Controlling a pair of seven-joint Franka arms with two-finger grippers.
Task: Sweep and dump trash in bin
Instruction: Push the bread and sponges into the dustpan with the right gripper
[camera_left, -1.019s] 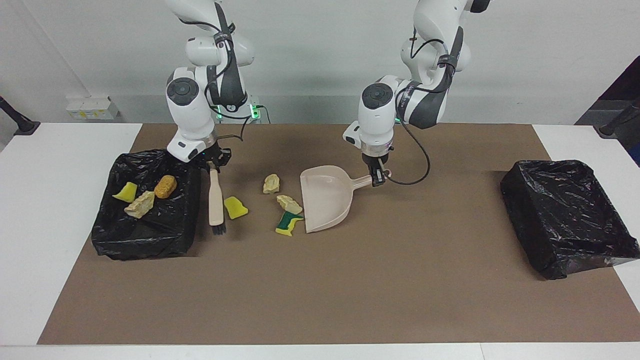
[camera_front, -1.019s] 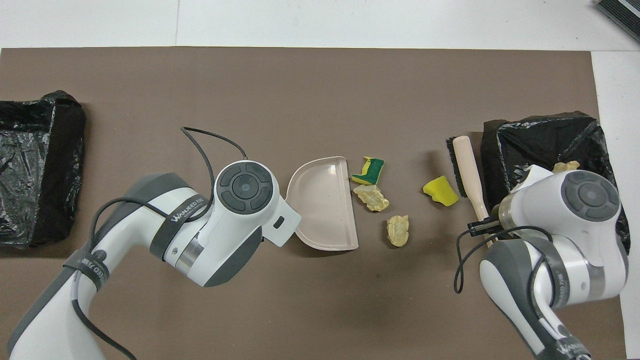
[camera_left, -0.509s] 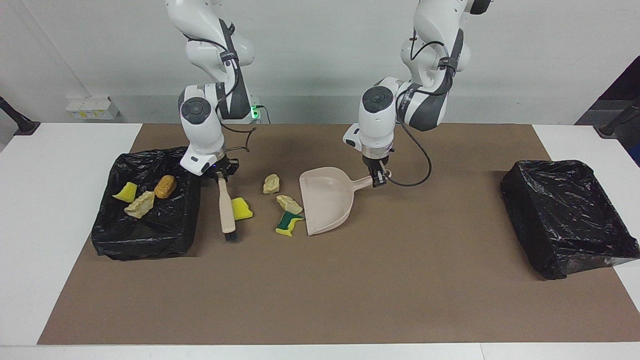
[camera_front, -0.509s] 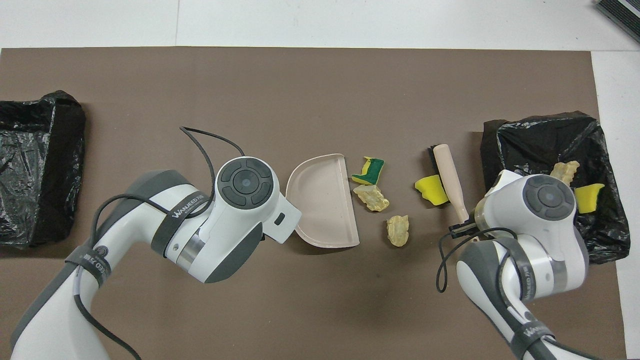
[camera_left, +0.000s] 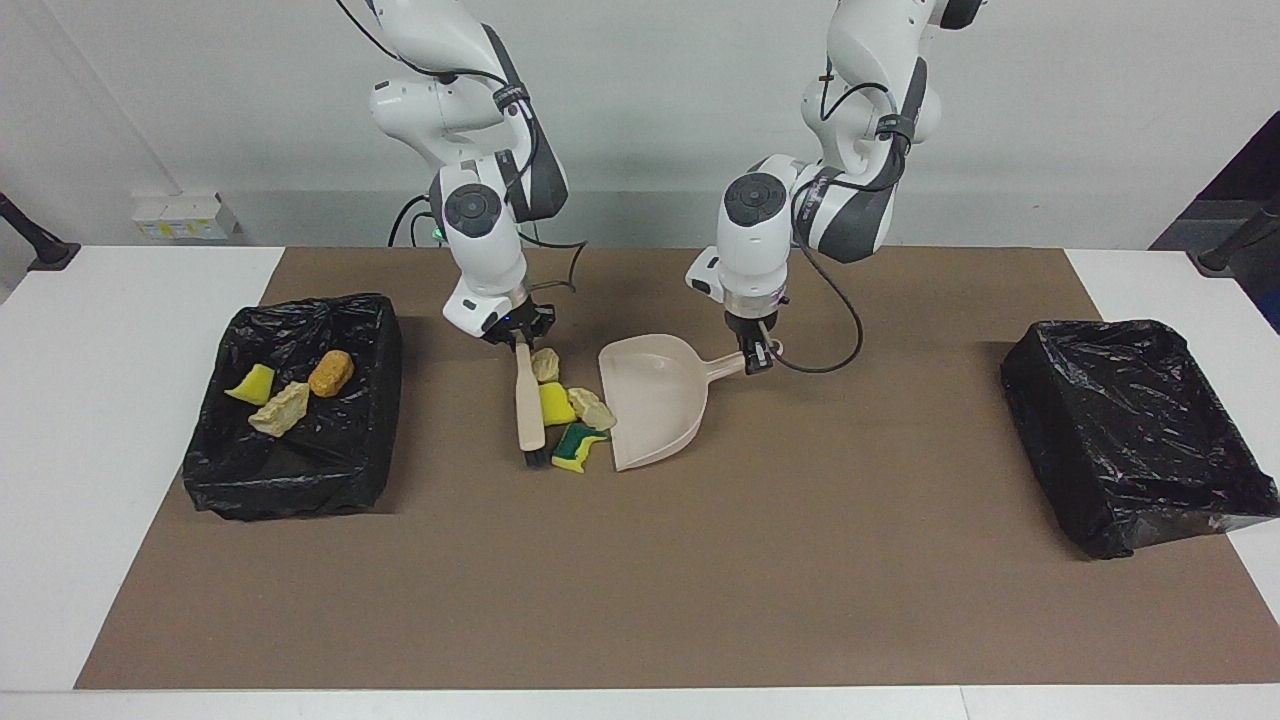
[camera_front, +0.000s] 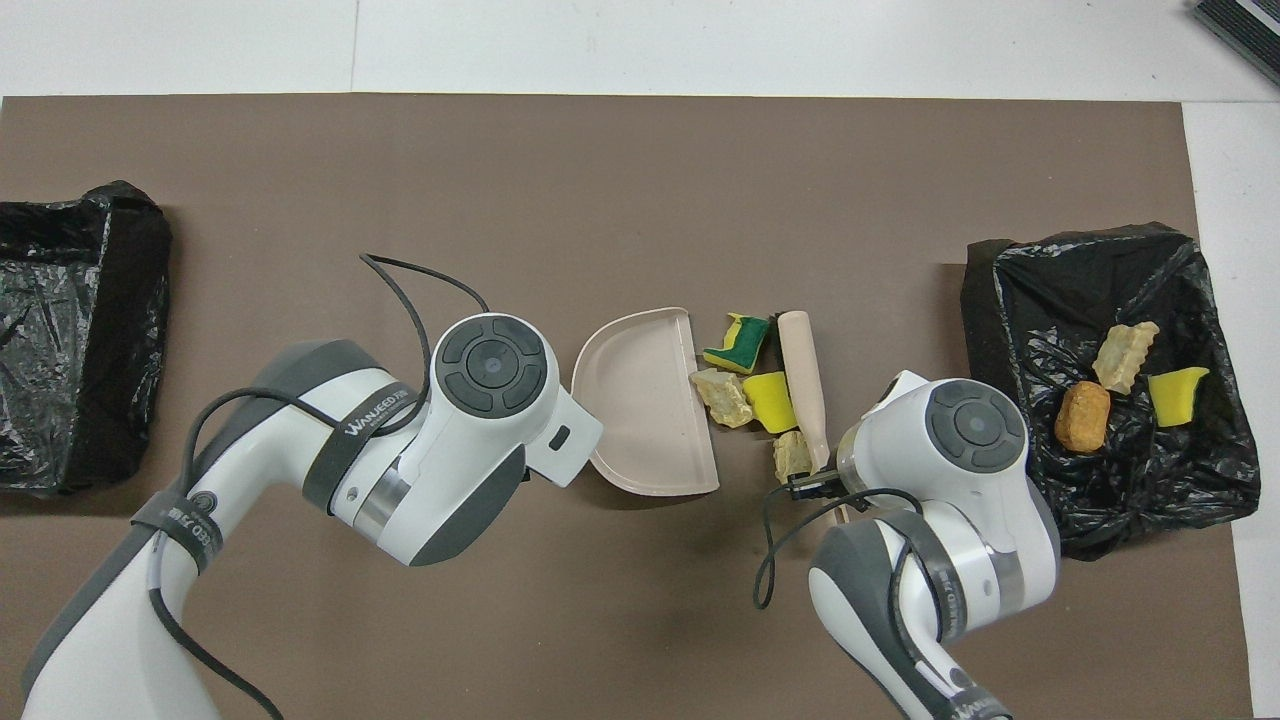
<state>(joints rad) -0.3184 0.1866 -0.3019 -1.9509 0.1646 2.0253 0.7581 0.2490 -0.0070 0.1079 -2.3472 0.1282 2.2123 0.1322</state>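
Observation:
The beige chunk (camera_front: 791, 455) next to the brush handle is beyond the brush's bristles, so the robot's right gripper should move the brush back behind it (camera_front: 854, 390) and sweep it into the dustpan.
My left gripper (camera_left: 757, 355) is shut on the handle of the beige dustpan (camera_left: 655, 405), which rests on the mat and also shows in the overhead view (camera_front: 645, 400). My right gripper (camera_left: 520, 338) is shut on the beige brush (camera_left: 528, 405), bristles down on the mat (camera_front: 803, 375). Between brush and dustpan lies trash: a yellow sponge (camera_left: 556, 403), a green-yellow sponge (camera_left: 575, 447), a beige chunk (camera_left: 545, 364) beside the brush handle, and a beige chunk (camera_left: 592, 408) at the dustpan's lip.
A black-lined bin (camera_left: 290, 470) at the right arm's end holds a yellow sponge (camera_left: 251, 384), a beige chunk (camera_left: 280, 410) and an orange-brown lump (camera_left: 330, 373). A second black-lined bin (camera_left: 1130, 430) stands at the left arm's end. A brown mat (camera_left: 640, 580) covers the table.
My right gripper has swept the brush from beside the bin toward the dustpan, pushing the yellow sponge up against the other scraps. The dustpan and the left arm have stayed still.

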